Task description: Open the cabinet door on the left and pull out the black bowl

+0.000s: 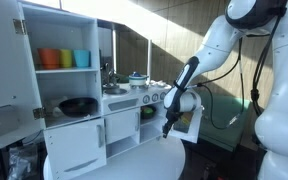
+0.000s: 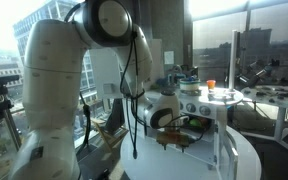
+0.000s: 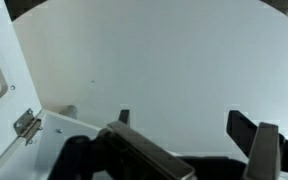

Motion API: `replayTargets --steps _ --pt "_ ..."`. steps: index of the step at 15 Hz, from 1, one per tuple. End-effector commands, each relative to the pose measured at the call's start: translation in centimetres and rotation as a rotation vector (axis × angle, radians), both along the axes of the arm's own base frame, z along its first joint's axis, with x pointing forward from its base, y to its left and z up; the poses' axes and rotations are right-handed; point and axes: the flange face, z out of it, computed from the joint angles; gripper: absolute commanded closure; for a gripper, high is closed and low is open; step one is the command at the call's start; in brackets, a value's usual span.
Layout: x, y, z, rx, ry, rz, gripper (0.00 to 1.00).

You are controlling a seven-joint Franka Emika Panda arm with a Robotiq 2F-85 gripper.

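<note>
The robot's gripper is aimed down at the white tabletop (image 3: pixel 169 80), so it should tilt up to face the cabinet's opening (image 1: pixel 148 115) before it reaches in for the black bowl.
The black bowl (image 1: pixel 79 106) sits on the lower shelf of the white toy kitchen cabinet (image 1: pixel 69 140). The cabinet's left door (image 1: pixel 4 70) stands swung open. My gripper (image 1: pixel 167 129) hangs well to the right of the bowl, in front of the toy oven, pointing down over the white round table (image 1: pixel 144 162). It also shows in an exterior view (image 2: pixel 174 142). In the wrist view my gripper (image 3: pixel 184 120) is open and empty, with only the white tabletop between its fingers. The bowl is not in the wrist view.
Orange (image 1: pixel 48 58), yellow (image 1: pixel 66 58) and blue (image 1: pixel 82 58) cups stand on the upper shelf. A pot (image 1: pixel 138 80) sits on the toy stove. A white panel with a metal hinge (image 3: pixel 24 125) shows at the wrist view's left edge.
</note>
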Motion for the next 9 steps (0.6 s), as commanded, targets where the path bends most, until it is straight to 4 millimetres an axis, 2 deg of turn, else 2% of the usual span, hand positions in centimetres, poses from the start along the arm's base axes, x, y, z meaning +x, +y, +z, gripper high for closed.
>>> replayTargets --steps 1,3,6,9 --pt "0.1 0.7 -1.0 0.014 0.000 -0.007 0.00" --pt "0.3 2.2 -2.8 0.126 -0.005 -0.077 0.00" --pt "0.3 3.2 -4.3 0.266 0.002 -0.230 0.00" --pt "0.4 1.9 -5.1 0.383 -0.012 -0.370 0.00"
